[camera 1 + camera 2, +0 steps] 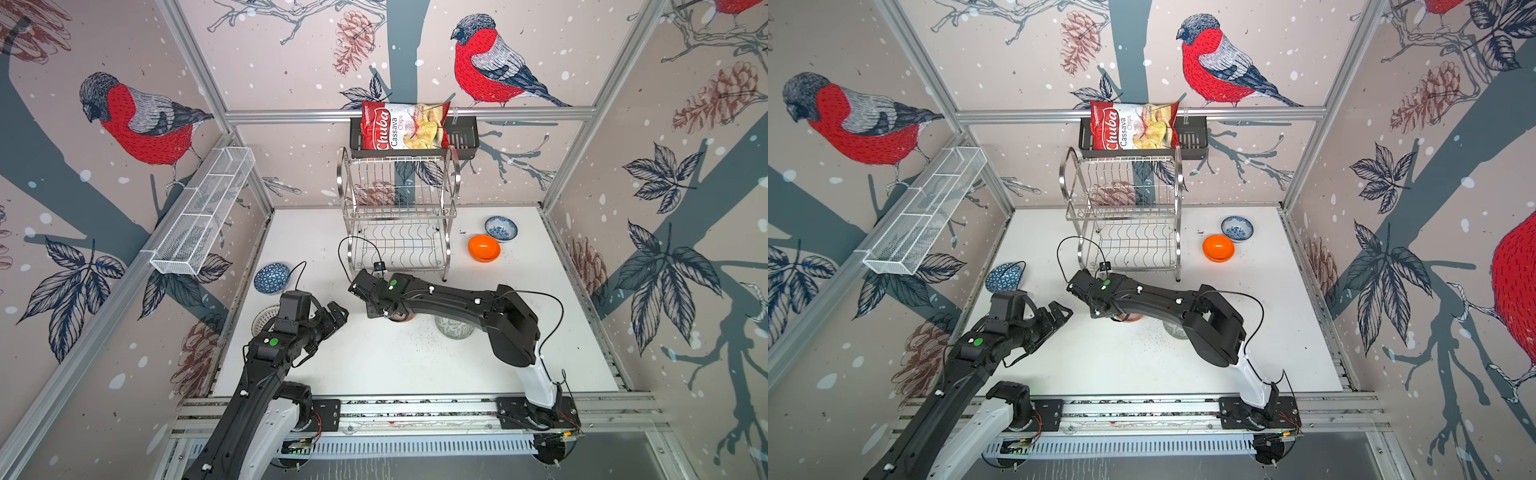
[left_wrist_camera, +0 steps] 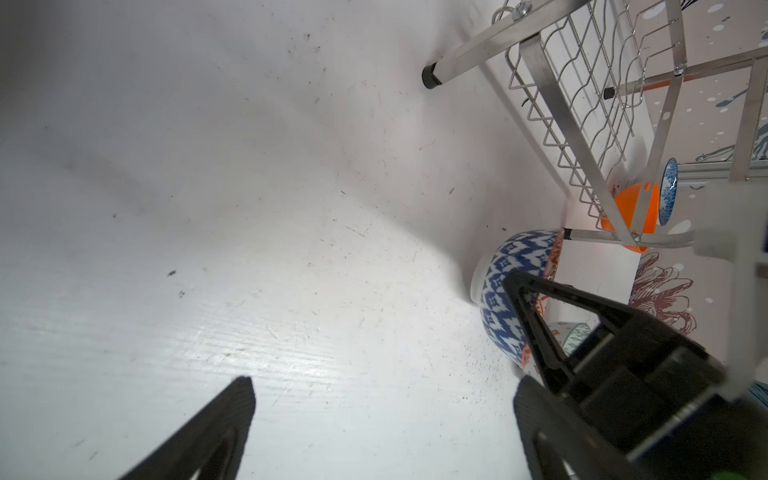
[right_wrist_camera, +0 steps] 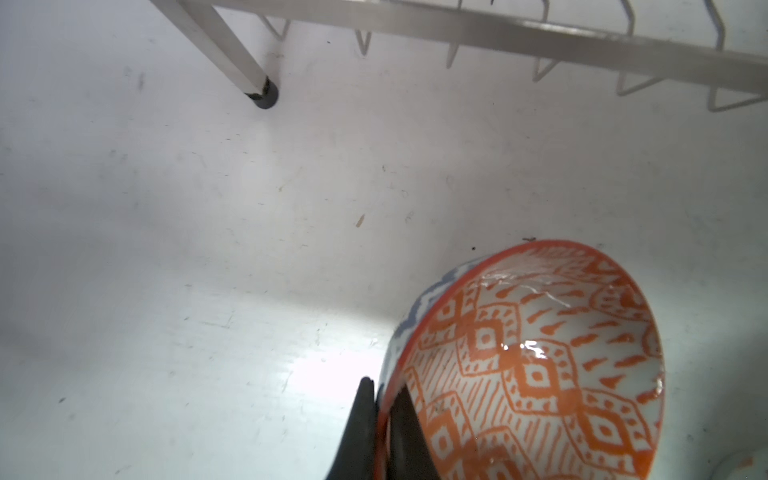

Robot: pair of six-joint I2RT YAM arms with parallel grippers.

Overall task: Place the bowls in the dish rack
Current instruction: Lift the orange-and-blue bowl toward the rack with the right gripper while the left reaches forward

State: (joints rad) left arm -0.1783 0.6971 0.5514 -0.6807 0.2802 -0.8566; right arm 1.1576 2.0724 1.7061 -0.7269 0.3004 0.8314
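Note:
The upper level point(image 1: 397, 214) covers the lower level point(image 1: 372, 237) and my right gripper points down, so I should tilt the gripper level and move the bowl in from the front.
My right gripper point(image 3: 382, 388) is shut on the rim of the orange-white patterned bowl point(image 3: 540, 365), one finger inside and one outside. The bowl's blue-white outside point(image 2: 511, 282) shows in the left wrist view. In both top views the right arm covers most of this bowl point(image 1: 401, 318). It lies just in front of the steel dish rack point(image 1: 399, 216), whose tiers hold nothing. My left gripper point(image 2: 384, 388) is open over bare table, left of the bowl point(image 1: 336, 313). A dark blue bowl point(image 1: 272, 278), plain orange bowl point(image 1: 484, 248), white-blue floral bowl point(image 1: 501, 228) and grey-green bowl point(image 1: 454, 328) stand on the table.
A pale patterned bowl point(image 1: 264, 318) is half hidden behind the left arm. A long white mesh basket point(image 1: 203, 216) hangs on the left wall. A black basket point(image 1: 465, 137) with a chips bag point(image 1: 403, 126) hangs above the rack. The rack's front foot point(image 3: 262, 93) is near the held bowl.

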